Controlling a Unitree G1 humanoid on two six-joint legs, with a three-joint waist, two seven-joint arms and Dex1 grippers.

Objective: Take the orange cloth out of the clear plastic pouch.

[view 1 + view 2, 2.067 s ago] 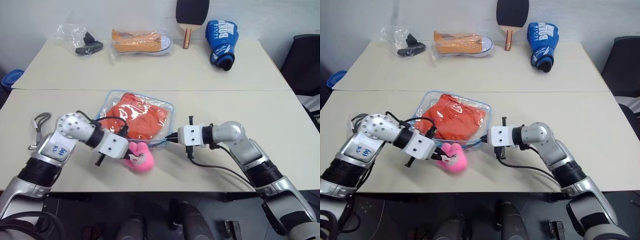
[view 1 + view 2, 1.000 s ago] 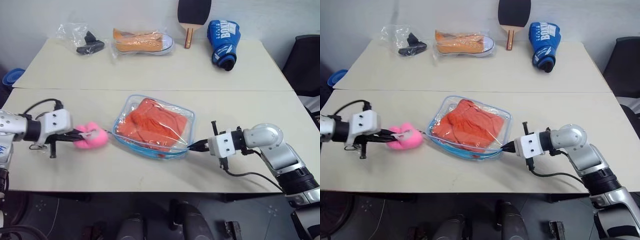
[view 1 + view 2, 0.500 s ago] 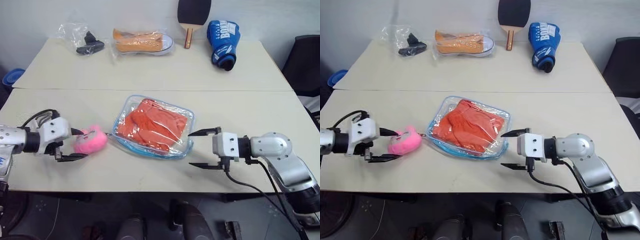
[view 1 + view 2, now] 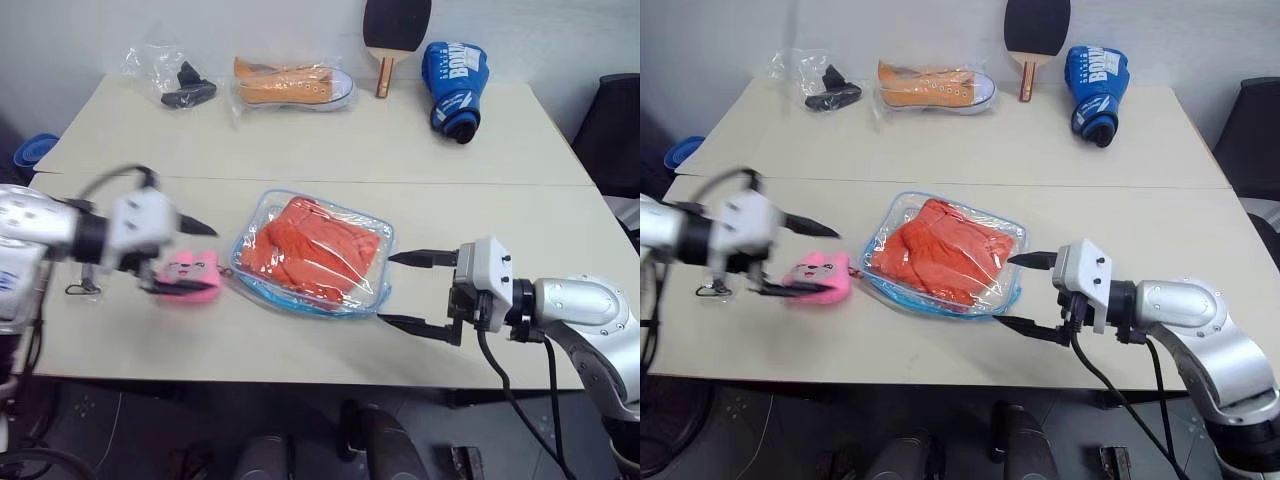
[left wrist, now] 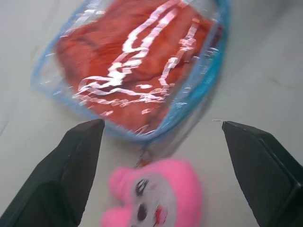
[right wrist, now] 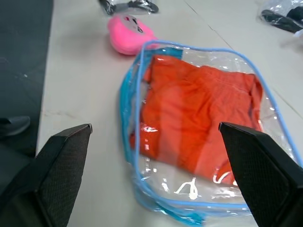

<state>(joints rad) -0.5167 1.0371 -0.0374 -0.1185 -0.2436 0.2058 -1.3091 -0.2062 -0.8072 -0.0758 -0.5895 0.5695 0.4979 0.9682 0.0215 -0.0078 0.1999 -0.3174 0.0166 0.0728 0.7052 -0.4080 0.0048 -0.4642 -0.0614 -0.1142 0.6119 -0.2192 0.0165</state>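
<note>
The pink plush toy's link (image 4: 226,271) is at the end of the blue zipper edge (image 4: 305,302). The pouch will therefore open wide when I lift that edge.
The clear plastic pouch (image 4: 258,215) lies flat mid-table with its light blue edging, and the orange cloth (image 4: 315,250) is folded inside it. My left gripper (image 4: 200,260) is open, its fingers spread above and around a pink plush toy (image 4: 188,275) just left of the pouch. In the left wrist view the toy (image 5: 156,198) sits between the fingers (image 5: 80,156), and a short link joins it to the pouch (image 5: 199,94). My right gripper (image 4: 386,289) is open at the pouch's right corner and holds nothing. The right wrist view looks over the cloth (image 6: 199,113).
Along the far table edge lie a thin bag with a black item (image 4: 178,85), a wrapped orange sneaker (image 4: 293,82), a table tennis paddle (image 4: 393,30) and a blue boxing glove (image 4: 452,75). A metal clip (image 4: 78,290) lies near the left edge. A black chair (image 4: 620,110) stands at the right.
Both grippers have opened: the left let go of the pink toy, the right let go of the pouch's corner. The left hand swung right towards the pouch; the right hand rose and rolled.
</note>
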